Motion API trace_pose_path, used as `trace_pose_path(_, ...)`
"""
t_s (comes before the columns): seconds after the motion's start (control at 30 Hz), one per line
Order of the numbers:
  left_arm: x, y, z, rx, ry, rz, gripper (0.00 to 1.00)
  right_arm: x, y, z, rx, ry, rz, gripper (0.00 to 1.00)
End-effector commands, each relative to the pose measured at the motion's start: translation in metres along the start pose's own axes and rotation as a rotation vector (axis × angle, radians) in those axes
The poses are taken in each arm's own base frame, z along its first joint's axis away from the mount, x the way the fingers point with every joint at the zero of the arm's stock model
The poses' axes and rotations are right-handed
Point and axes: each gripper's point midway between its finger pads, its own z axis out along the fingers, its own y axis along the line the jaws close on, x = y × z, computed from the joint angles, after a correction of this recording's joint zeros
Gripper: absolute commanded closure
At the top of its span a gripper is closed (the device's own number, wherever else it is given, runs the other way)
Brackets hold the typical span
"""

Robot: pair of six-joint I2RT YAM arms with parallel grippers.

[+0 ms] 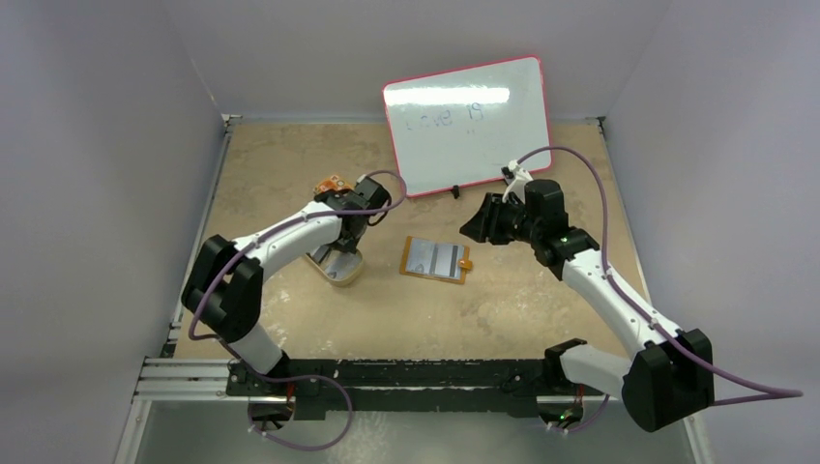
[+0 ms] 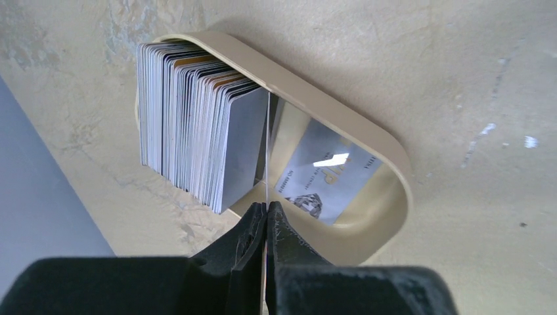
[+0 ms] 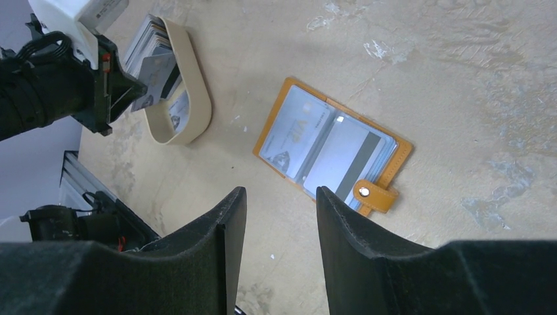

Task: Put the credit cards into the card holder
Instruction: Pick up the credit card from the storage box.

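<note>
The card holder [image 1: 432, 259] lies loose near my right gripper, so next my left gripper passes its card [image 2: 267, 147] to my right gripper, then steadies the card holder.
The orange card holder [image 1: 436, 259] [image 3: 332, 151] lies open on the table, with cards in its clear sleeves and its snap tab to the right. A stack of grey credit cards [image 2: 190, 131] stands on edge in a tan oval dish [image 2: 368, 131] [image 1: 340, 271]. My left gripper [image 2: 267, 205] [image 1: 341, 249] is shut on one thin card [image 2: 268, 151], seen edge-on beside the stack. Another card [image 2: 325, 170] lies flat in the dish. My right gripper [image 3: 281, 191] [image 1: 469, 230] hovers open and holds nothing, just right of the holder.
A white board [image 1: 469, 126] with a pink rim leans at the back. A small orange patterned piece [image 1: 332, 184] lies behind the left wrist. Grey walls enclose the table on three sides.
</note>
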Motion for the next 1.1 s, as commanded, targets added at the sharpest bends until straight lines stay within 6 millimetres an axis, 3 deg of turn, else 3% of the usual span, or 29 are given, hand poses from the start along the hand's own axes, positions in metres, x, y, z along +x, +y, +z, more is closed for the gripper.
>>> trace_pose_path(0.0,-0.027,-0.005,-0.032,0.107,-0.101,-0.103,1.0,-0.019,0.023,-0.006,-0.082,-0.046,-0.019,0.54)
trace_pose_path(0.3,-0.04,-0.025,-0.056,0.27,-0.176,-0.259,1.0,-0.019,0.036,-0.001,-0.166,-0.04,0.017,0.54)
trace_pose_path(0.4,-0.048,-0.043,-0.067,0.393,-0.212,-0.328,1.0,-0.012,0.044,0.001,-0.228,-0.025,0.035,0.53)
trace_pose_path(0.5,-0.062,-0.069,-0.088,0.586,-0.269,-0.403,1.0,-0.009,0.058,0.0,-0.323,-0.023,0.061,0.54)
trace_pose_path(0.67,-0.09,-0.105,-0.143,0.97,-0.405,-0.544,1.0,-0.014,0.082,-0.006,-0.452,-0.053,0.082,0.62)
trace_pose_path(0.87,-0.11,-0.107,-0.205,1.272,-0.541,-0.676,1.0,-0.019,0.094,-0.014,-0.512,-0.075,0.073,0.68)
trace_pose_path(1.07,-0.102,-0.109,-0.237,1.435,-0.547,-0.651,1.0,-0.024,0.098,-0.019,-0.528,-0.095,0.087,0.62)
